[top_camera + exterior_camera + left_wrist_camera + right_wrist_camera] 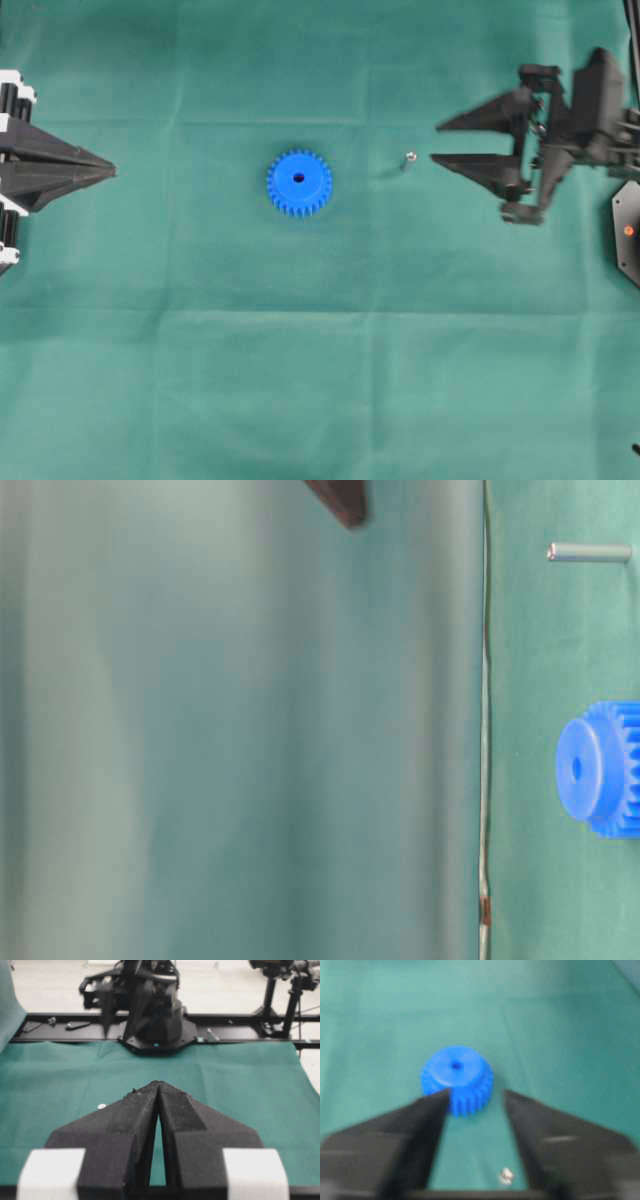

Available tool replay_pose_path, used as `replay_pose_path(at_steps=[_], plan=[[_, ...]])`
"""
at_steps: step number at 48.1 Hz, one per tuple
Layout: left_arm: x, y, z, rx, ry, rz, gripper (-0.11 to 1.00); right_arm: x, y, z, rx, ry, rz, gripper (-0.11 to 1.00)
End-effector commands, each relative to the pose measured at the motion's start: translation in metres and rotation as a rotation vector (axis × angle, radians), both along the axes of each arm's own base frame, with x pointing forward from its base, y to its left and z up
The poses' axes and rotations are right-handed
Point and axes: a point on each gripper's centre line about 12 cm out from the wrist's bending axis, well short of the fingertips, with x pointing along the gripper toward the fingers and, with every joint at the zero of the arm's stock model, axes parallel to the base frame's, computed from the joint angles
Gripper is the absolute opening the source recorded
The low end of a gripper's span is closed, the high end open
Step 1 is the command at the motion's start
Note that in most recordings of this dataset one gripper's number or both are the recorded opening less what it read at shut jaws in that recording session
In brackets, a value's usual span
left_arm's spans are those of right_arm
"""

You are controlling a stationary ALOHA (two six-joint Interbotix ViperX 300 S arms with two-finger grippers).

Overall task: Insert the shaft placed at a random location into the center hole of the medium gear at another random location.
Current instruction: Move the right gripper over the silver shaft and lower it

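Observation:
The shaft [409, 161] will slide into the medium gear's center hole [299, 178] with its tip still showing when I lower it, because the hole looks a little wider than the shaft.
The blue medium gear [299, 182] lies flat on the green cloth, its center hole [299, 178] facing up and empty. The small silvery shaft [408, 159] stands to the gear's right, apart from it. My right gripper [435, 143] is open, its tips just right of the shaft and holding nothing. In the right wrist view the shaft [506, 1175] shows low between the open fingers, with the gear [456, 1085] and its hole [455, 1065] ahead. My left gripper [112, 172] is shut and empty at the far left; its fingers [159, 1084] hide the gear.
Green cloth [320, 380] covers the whole table. The table-level view shows the shaft [590, 552] and the gear [600, 768] from the side. The right arm's base [150, 1005] and a black rail [250, 1035] stand at the cloth's far edge.

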Motion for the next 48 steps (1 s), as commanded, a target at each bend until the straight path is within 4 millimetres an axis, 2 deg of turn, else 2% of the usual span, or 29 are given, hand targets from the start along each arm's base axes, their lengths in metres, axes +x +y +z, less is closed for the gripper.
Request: replay_pose_path(at_steps=[1, 3, 4, 10, 22, 30, 48], plan=[[0.002, 0.000, 0.009, 0.001, -0.023, -0.001, 0.00, 0.012, -0.007, -0.010, 0.002, -0.005, -0.020, 0.77], [0.002, 0.000, 0.009, 0.001, -0.021, -0.001, 0.00, 0.014, -0.010, -0.017, 0.004, 0.001, -0.026, 0.86], [0.002, 0.000, 0.008, 0.001, -0.020, -0.002, 0.00, 0.016, -0.010, -0.021, 0.004, 0.004, -0.028, 0.87], [0.002, 0.000, 0.009, 0.001, -0.021, -0.002, 0.00, 0.021, -0.014, -0.042, 0.009, 0.026, -0.038, 0.80], [0.002, 0.000, 0.008, 0.001, -0.020, -0.001, 0.00, 0.021, -0.024, -0.075, 0.034, 0.096, -0.082, 0.80], [0.002, 0.001, 0.008, 0.001, -0.014, 0.002, 0.00, 0.020, -0.024, -0.082, 0.037, 0.116, -0.081, 0.80], [0.002, 0.001, 0.006, 0.000, 0.000, 0.004, 0.00, 0.018, -0.023, -0.084, 0.042, 0.126, -0.083, 0.78]])
